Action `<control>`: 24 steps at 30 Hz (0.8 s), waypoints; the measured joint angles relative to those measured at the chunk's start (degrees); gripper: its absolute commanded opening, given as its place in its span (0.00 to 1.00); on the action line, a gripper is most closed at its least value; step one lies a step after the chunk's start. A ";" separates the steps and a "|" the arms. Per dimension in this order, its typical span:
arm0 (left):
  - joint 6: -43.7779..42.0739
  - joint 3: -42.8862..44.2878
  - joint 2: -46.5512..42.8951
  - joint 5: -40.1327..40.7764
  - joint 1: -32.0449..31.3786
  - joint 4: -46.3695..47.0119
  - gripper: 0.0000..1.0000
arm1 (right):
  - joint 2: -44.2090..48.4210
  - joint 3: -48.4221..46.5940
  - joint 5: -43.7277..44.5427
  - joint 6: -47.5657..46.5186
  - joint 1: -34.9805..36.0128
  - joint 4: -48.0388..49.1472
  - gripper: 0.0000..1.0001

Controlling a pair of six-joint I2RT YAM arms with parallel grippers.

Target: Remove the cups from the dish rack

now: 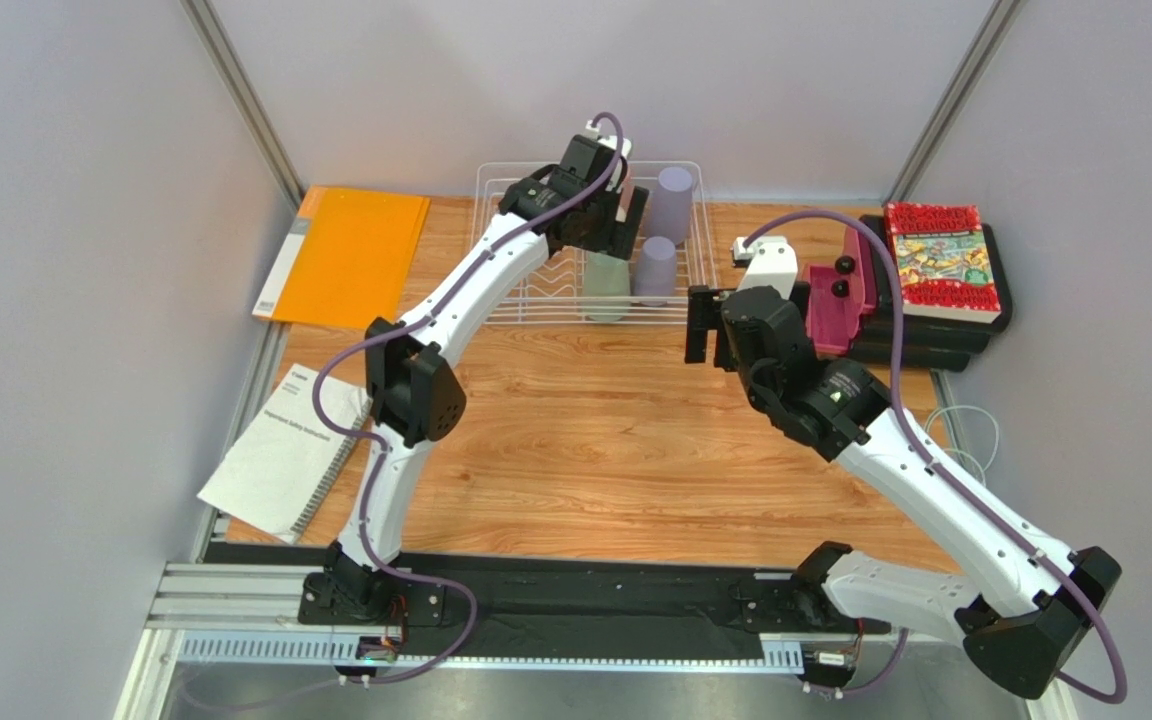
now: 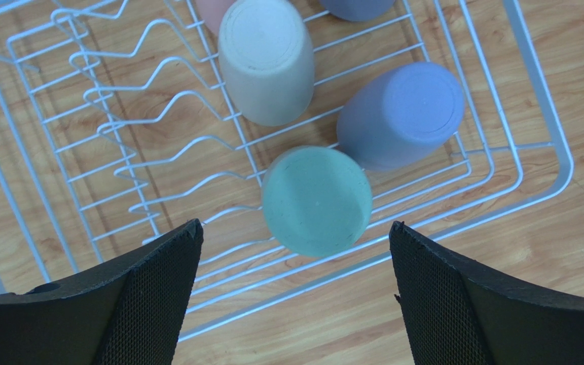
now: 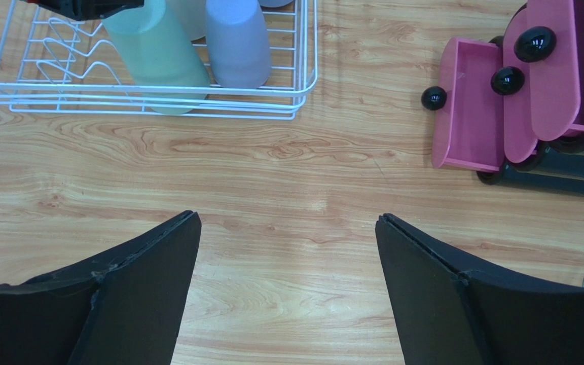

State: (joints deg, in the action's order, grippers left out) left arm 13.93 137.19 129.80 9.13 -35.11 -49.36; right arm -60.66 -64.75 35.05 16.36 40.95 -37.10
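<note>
I should keep lowering my left gripper until its fingers are on either side of the cup [image 1: 605,285] and then close it, because the green cup's upturned base [image 2: 318,202] is in line with the open gap between the fingers.
The white wire dish rack [image 1: 515,318] stands at the back of the wooden table. Inside it, bases up, are a sage green cup [image 2: 316,199], a beige cup [image 2: 266,61], a lavender cup [image 2: 402,114], the edge of a pink cup [image 2: 213,9] and a second lavender cup [image 2: 356,6]. My left gripper [image 2: 295,226] hovers open over the rack, the green cup just ahead of its spread fingers and untouched. My right gripper [image 3: 287,217] is open and empty above bare wood, in front of the rack's [image 3: 314,53] right end.
An orange folder [image 1: 349,255] lies left of the rack, with a spiral notebook [image 1: 279,458] at the table's left front. Right of the rack are a pink tray piece with black knobs [image 3: 474,106] and a red book [image 1: 940,255] on a black stack.
</note>
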 measured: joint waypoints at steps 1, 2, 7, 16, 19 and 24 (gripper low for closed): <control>-0.20 -0.20 0.00 -0.11 -0.17 0.59 0.97 | -0.24 0.15 -0.13 0.13 0.00 0.04 0.91; -0.31 -0.46 0.00 -0.15 -0.39 1.36 0.97 | -0.48 0.26 -0.24 0.17 0.00 0.00 0.91; -0.46 -0.85 1.36 -0.74 -0.81 3.02 0.97 | -1.40 0.79 -0.92 0.44 0.00 0.07 0.91; -0.46 -0.85 5.51 -1.07 -0.81 3.91 0.97 | -1.51 1.18 -1.11 0.52 0.00 0.79 0.91; -0.46 -0.85 5.77 -0.94 -0.81 3.93 0.95 | -1.51 1.38 -1.11 0.52 0.00 1.05 0.91; -0.55 -0.85 5.77 -0.44 -0.81 4.28 0.89 | -1.53 2.14 -1.25 0.57 0.00 1.20 0.91</control>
State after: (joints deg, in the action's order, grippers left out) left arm 13.39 136.33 135.57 8.69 -35.92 -45.08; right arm -62.19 -62.61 33.80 16.93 40.95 -35.90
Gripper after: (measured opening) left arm 0.925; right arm 0.913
